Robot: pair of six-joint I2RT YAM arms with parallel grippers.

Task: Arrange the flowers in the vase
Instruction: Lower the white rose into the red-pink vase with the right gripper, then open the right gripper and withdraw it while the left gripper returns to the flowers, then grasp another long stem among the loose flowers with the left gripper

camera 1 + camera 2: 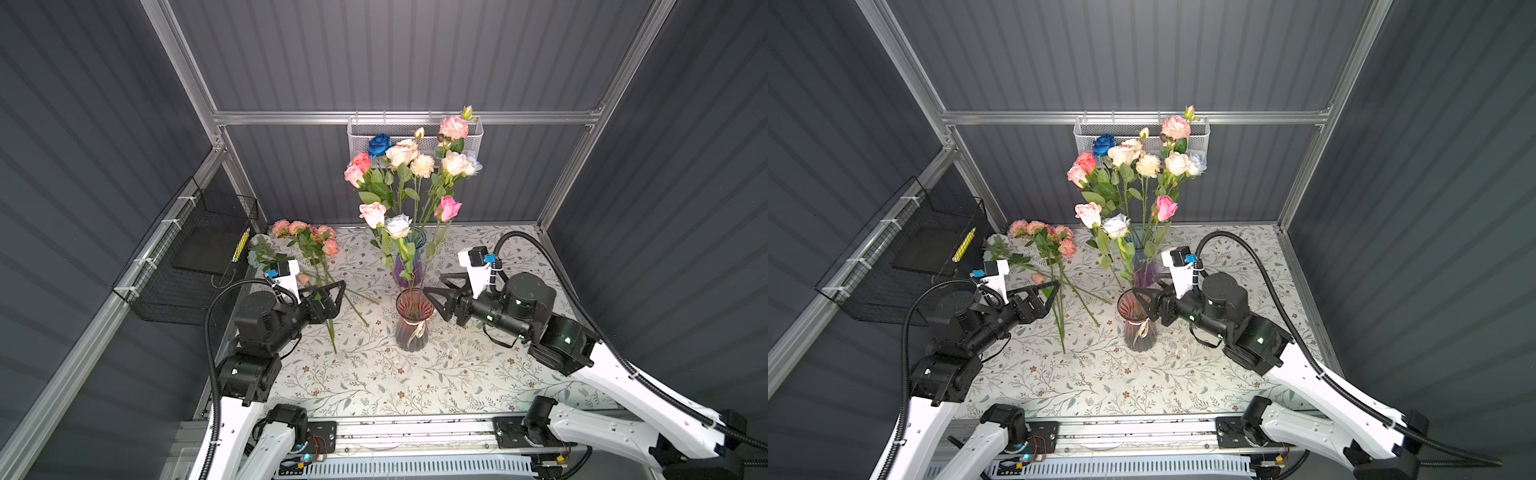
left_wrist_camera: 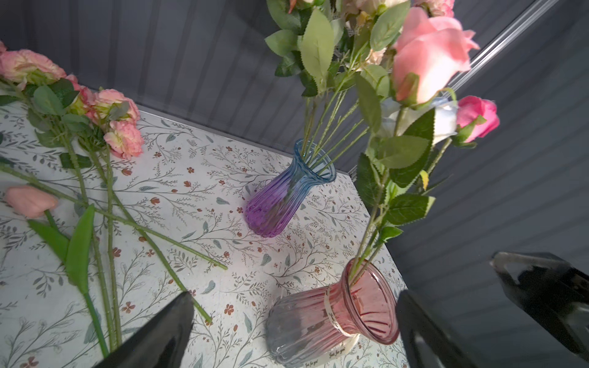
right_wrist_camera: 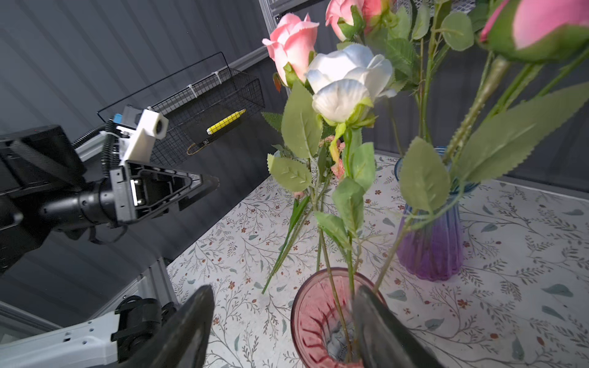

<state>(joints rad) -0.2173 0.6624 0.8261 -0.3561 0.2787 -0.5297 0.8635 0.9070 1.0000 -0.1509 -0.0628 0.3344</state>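
Next, I lift the white flower's stem with my left gripper and hand it over first, because it lies across the pink flowers' stems, far from my right gripper.
A pink glass vase stands mid-table holding three flowers: a pale pink rose, a white rose and a magenta rose. More flowers lie loose on the table at the left. My right gripper is open at the vase's rim. One finger is over the mouth and the other outside it, with stems between them untouched. My left gripper hangs open above the loose stems and holds nothing.
Behind the pink vase, a blue-to-purple vase holds a tall bunch including a deep blue rose. On the left wall hangs a black wire basket with a yellow pen. A white mesh basket hangs on the back rail.
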